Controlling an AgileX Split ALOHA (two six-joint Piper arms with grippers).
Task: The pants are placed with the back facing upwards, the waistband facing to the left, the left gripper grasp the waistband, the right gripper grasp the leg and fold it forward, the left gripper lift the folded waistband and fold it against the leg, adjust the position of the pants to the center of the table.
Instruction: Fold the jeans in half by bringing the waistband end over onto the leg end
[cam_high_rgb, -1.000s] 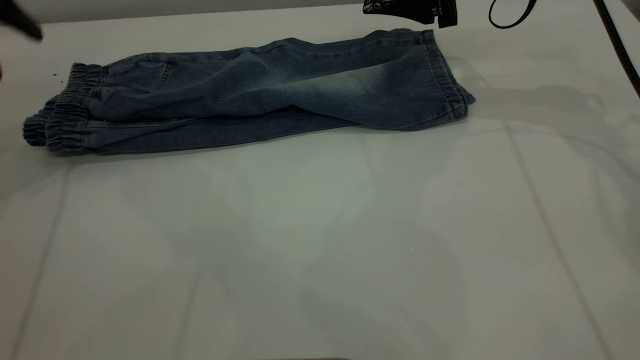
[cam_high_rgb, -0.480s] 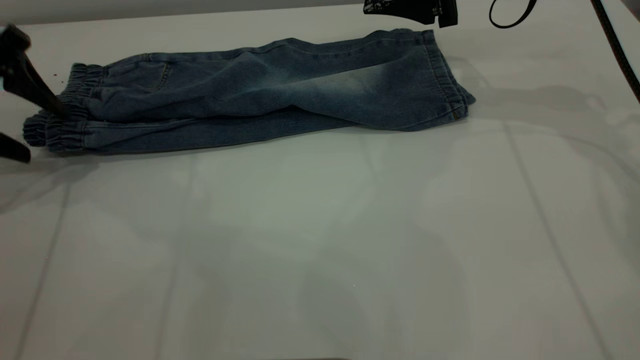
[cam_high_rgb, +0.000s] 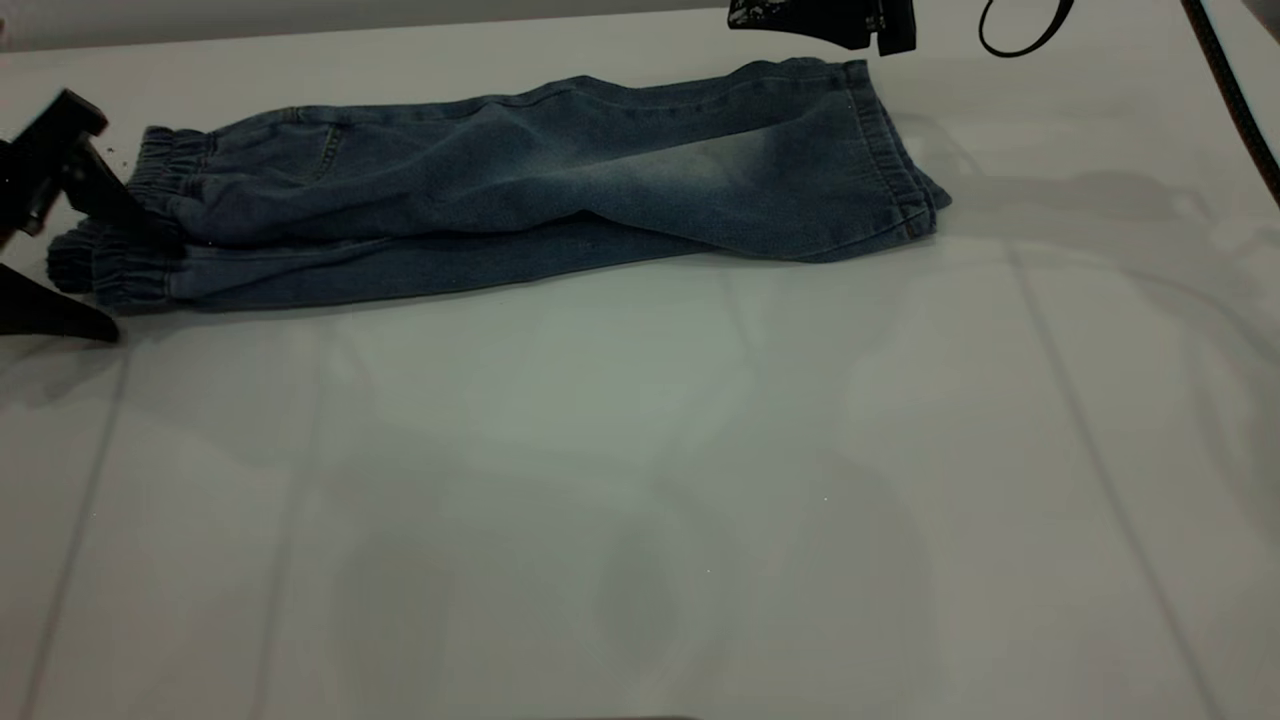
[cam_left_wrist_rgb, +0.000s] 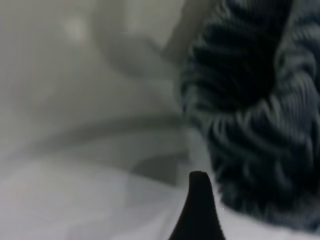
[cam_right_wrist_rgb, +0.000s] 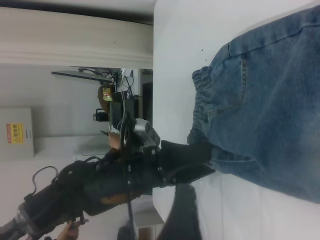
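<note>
My gripper will make the legs (cam_high_rgb: 780, 186) bend beside the pale faded oval while the hem stays flat when it lifts the waistband, because the pants lie limp and rippled (cam_high_rgb: 534, 180) there.
The pants (cam_high_rgb: 500, 200) lie folded lengthwise at the far side of the table (cam_high_rgb: 640, 480). The leg (cam_high_rgb: 720, 165) with the pale faded oval lies on top, its hem to the right. The ruffled waistband (cam_high_rgb: 120, 255) points left. My left gripper (cam_high_rgb: 145, 287) is open at the waistband, one finger over the ruffles and the other low on the table at the near corner. The left wrist view shows the ruffled waistband (cam_left_wrist_rgb: 250, 125) close beside one fingertip (cam_left_wrist_rgb: 199, 200). My right gripper (cam_high_rgb: 825, 20) hangs open at the far edge, just beyond the hem, holding nothing.
A looped black cable (cam_high_rgb: 1020, 35) and another cable (cam_high_rgb: 1235, 90) run along the far right. The right wrist view shows the left arm (cam_right_wrist_rgb: 100, 185) reaching in from past the table edge, with a cluttered room and a hand (cam_right_wrist_rgb: 67, 231) beyond.
My left gripper has come in from the left edge and down. Its open fingers now straddle the waistband. The pants and right gripper have not moved.
</note>
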